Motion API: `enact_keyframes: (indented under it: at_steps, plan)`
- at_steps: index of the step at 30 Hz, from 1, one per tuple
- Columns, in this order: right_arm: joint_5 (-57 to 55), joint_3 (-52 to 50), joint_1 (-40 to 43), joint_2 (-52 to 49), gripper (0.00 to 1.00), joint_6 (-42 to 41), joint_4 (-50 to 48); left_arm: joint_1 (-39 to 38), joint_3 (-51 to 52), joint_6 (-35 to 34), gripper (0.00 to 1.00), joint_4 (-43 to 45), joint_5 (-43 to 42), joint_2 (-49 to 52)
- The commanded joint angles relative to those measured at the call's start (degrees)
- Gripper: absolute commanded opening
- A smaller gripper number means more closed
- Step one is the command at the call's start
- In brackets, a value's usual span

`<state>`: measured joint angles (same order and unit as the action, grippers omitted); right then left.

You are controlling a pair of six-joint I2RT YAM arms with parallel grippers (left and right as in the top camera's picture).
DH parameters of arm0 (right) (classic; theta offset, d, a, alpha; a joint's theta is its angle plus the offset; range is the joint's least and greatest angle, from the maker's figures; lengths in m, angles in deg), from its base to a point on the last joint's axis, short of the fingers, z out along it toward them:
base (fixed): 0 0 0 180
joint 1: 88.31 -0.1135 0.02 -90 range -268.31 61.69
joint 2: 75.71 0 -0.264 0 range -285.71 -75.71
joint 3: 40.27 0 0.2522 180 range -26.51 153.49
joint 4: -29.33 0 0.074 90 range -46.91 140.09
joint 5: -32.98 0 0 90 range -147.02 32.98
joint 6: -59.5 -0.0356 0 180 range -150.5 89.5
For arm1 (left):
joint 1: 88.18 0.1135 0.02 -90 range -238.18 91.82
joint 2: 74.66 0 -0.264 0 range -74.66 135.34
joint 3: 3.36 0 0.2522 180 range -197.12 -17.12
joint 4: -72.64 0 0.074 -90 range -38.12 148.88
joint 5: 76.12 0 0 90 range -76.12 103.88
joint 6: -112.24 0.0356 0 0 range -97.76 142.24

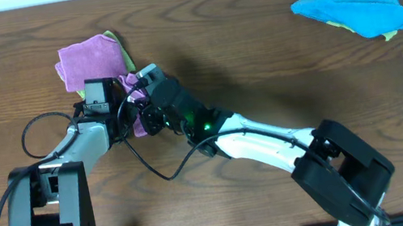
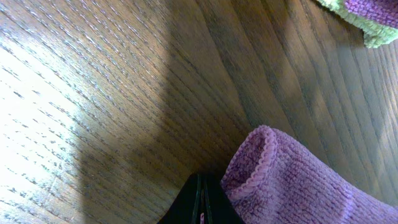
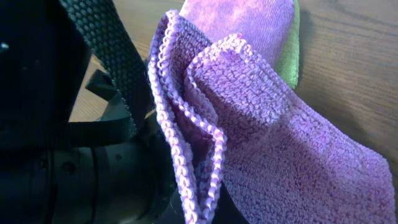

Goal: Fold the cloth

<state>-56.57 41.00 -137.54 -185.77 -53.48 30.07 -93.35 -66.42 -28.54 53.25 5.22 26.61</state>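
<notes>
The robot's right gripper is holding two hemmed cloth edges (image 3: 188,177) together. It should keep bringing them down with the purple cloth (image 3: 298,158) until the fold is flat, and then let go.
A purple cloth (image 1: 87,58) lies folded at the back left, and a separate purple cloth is held where both grippers meet. In the left wrist view a folded hemmed edge of the cloth (image 2: 286,180) hangs just right of my left gripper (image 2: 202,208). That gripper is shut, with a sliver of purple pinched between its fingers. My right gripper (image 3: 200,214) is shut on two hemmed edges of the cloth (image 3: 261,124), which rises from the jaws in a fold. From overhead, the left gripper (image 1: 130,117) and right gripper (image 1: 143,105) sit close together.
A yellow-green cloth (image 1: 121,51) peeks out from under the purple one, and its edge (image 2: 367,34) also shows from the left wrist. A bright blue cloth (image 1: 355,3) lies at the back right over another yellow-green one. The left arm's black body and cable (image 3: 106,56) crowd the right wrist view.
</notes>
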Motion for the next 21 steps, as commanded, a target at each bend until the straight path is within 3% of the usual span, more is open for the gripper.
enact_keyframes:
  at_steps: [1, 8, 21]
  plan:
    - [0.5, 1.5, -0.7, -0.8, 0.01, 1.0, 1.2, 0.3, 0.0, 1.8, 0.06, -0.3, -0.4, 0.7]
    - [-0.7, 1.5, -0.7, -0.9, 0.01, 2.1, 2.9, 0.4, 0.0, 7.5, 0.06, -0.6, 0.4, -5.7]
    - [-1.5, 1.5, -0.7, -3.5, 0.01, 1.8, 4.6, 2.0, -0.1, 14.0, 0.07, -7.9, 9.8, -20.2]
